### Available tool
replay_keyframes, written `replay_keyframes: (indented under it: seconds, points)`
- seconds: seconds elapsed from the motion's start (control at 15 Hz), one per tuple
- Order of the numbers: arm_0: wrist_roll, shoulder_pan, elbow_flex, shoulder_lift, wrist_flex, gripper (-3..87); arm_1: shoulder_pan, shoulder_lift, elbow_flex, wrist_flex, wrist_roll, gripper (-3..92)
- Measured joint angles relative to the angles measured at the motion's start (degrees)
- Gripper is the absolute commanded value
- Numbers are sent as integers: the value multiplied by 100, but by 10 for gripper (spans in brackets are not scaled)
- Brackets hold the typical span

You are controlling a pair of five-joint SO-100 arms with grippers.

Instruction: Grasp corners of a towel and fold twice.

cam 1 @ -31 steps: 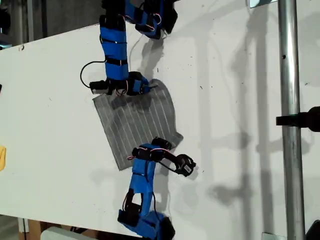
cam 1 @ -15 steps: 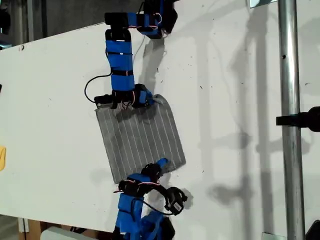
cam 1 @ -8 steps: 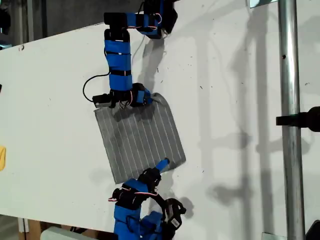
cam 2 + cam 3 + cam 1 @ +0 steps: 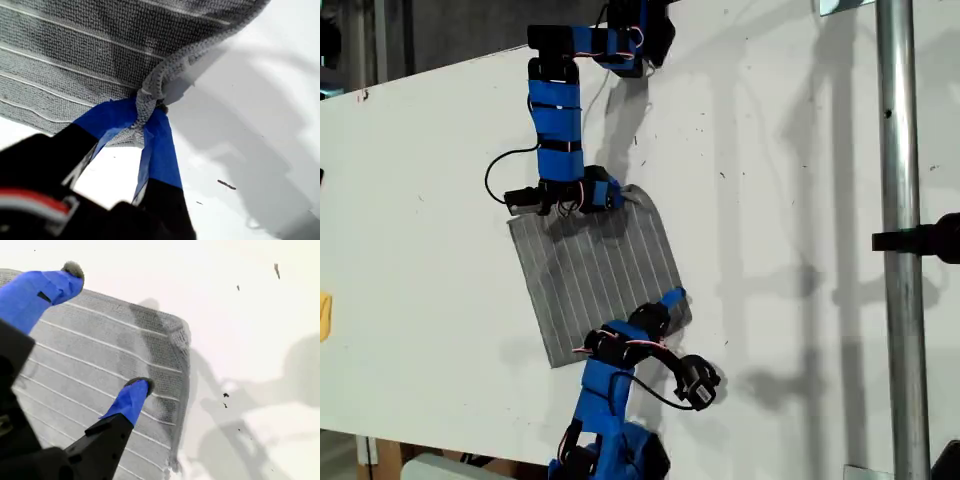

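The towel's held corner (image 4: 633, 194) is limp and bunched, so I expect the towel to fold over softly and settle as a flat strip when I bring that corner across.
The grey striped towel (image 4: 595, 270) lies flat on the white table (image 4: 420, 200), in the middle of the exterior view. My first gripper (image 4: 623, 196) belongs to the arm entering from the top of that view. It is shut on the towel's far corner (image 4: 146, 102), which bunches up between its blue fingers (image 4: 160, 150). My second gripper (image 4: 667, 303) comes from the bottom edge of the exterior view. It is open over the towel (image 4: 100, 365) near its near right corner (image 4: 180, 327). One fingertip (image 4: 137, 390) is low over the cloth and the other (image 4: 70, 272) is raised.
A vertical metal pole (image 4: 900, 240) with a black clamp (image 4: 930, 238) stands at the exterior view's right. A small yellow object (image 4: 323, 315) shows at that view's left edge. Bare white table lies on both sides of the towel.
The towel's curled right side was laid flat. My second gripper pulled back toward the bottom edge, then came forward again over the near right corner. My first gripper kept its hold.
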Motion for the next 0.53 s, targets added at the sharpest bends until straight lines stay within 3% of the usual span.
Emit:
replay_keyframes:
  seconds: [0.33,0.47,0.53]
  points:
    - [-510,-97,1521,-114,-1512,338,0,167,0,141,-9,-2]
    - [-668,-176,1731,-272,-1740,200,0,246,0,158,-9,-2]
    - [-712,-229,1872,-299,-1942,54,0,255,0,167,0,-2]
